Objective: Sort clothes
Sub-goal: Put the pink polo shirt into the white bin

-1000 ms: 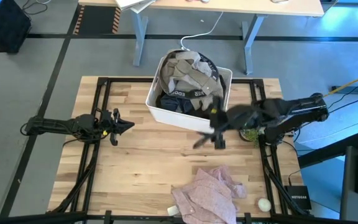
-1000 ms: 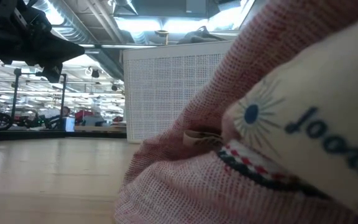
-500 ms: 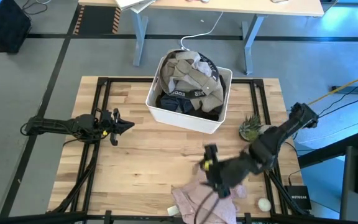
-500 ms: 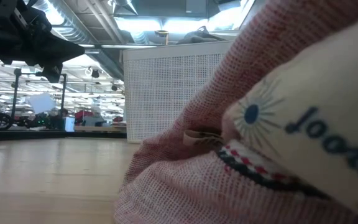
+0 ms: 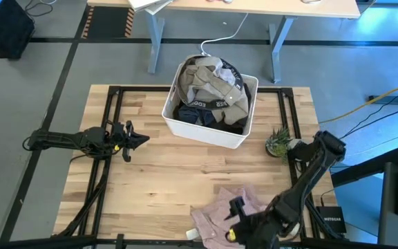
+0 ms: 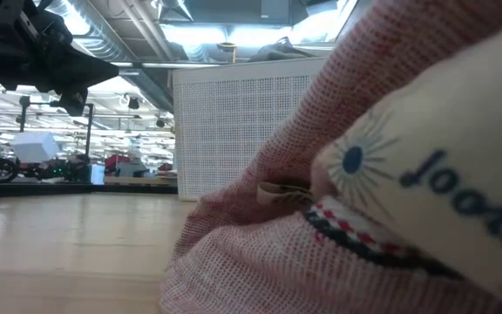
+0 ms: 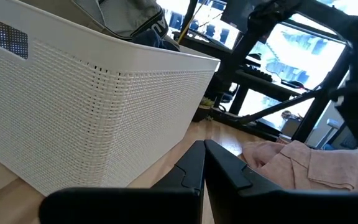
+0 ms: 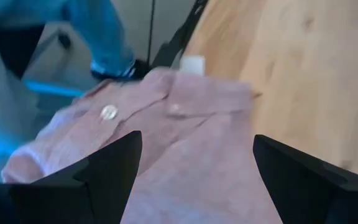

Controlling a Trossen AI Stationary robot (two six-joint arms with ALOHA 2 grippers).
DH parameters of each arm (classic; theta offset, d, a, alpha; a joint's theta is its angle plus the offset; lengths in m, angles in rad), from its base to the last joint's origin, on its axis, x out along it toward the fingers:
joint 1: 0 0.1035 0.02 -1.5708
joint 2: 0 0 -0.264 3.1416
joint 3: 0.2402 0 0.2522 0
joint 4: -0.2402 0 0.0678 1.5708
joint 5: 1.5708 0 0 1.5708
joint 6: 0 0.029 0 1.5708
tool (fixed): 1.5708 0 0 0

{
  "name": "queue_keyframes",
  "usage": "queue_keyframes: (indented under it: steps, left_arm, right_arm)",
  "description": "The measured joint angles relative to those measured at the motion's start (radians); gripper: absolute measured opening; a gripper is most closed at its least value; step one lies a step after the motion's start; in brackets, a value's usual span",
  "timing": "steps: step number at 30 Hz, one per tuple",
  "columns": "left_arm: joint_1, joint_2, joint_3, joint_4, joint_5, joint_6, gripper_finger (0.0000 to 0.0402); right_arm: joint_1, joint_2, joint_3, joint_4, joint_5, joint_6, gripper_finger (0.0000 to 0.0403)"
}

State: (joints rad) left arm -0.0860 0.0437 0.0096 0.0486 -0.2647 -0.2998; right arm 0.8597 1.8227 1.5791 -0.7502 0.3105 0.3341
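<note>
The white tag (image 5: 193, 234) is lying against the pale pink shirt's edge (image 5: 199, 225), so the tag will go along with the shirt into the white bin when I carry the shirt.
A pale pink shirt (image 5: 220, 211) lies crumpled on the table near its near edge; it fills the low view's right (image 6: 321, 218) and shows with its buttons in the right wrist view (image 8: 166, 112). My right gripper (image 5: 233, 220) is open just over the shirt, fingers wide apart (image 8: 196, 140); I cannot tell whether it touches the cloth. The white bin (image 5: 185, 123) at the table's far middle holds a grey-beige garment (image 5: 213, 83) on black and dark ones (image 5: 195, 111). My left gripper (image 5: 142, 140) is shut and empty at the left, pointing toward the bin (image 7: 92, 106).
A small potted plant (image 5: 278, 142) stands right of the bin. A small white round object (image 5: 294, 226) lies at the near right corner. Bare wood lies between the bin and the shirt. Black frame rails run along the table's left and right sides.
My right gripper has swung from beside the bin's near right corner toward the table's near edge and come down over the pink shirt, staying open. The shirt and the bin have kept their places.
</note>
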Motion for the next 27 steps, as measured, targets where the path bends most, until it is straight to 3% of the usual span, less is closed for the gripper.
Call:
queue_keyframes:
  steps: [6,13,22,27]
  left_arm:
    - [0.0,0.0,0.0,0.0,0.0,0.0,0.0004]
    - [0.0,0.0,0.0,0.0,0.0,0.0,0.0004]
    - [0.0,0.0,0.0,0.0,0.0,0.0,0.0004]
    - [0.0,0.0,0.0,0.0,0.0,0.0,0.0004]
  right_arm:
    - [0.018,0.07,0.0,0.0,-0.147,0.031,0.0324]
    - [0.005,0.139,0.0,-0.036,-0.117,-0.002,0.0324]
    - [-0.057,0.307,0.002,-0.236,-0.119,-0.002,0.0323]
    - [-0.114,0.36,0.007,-0.252,-0.181,-0.039,0.0292]
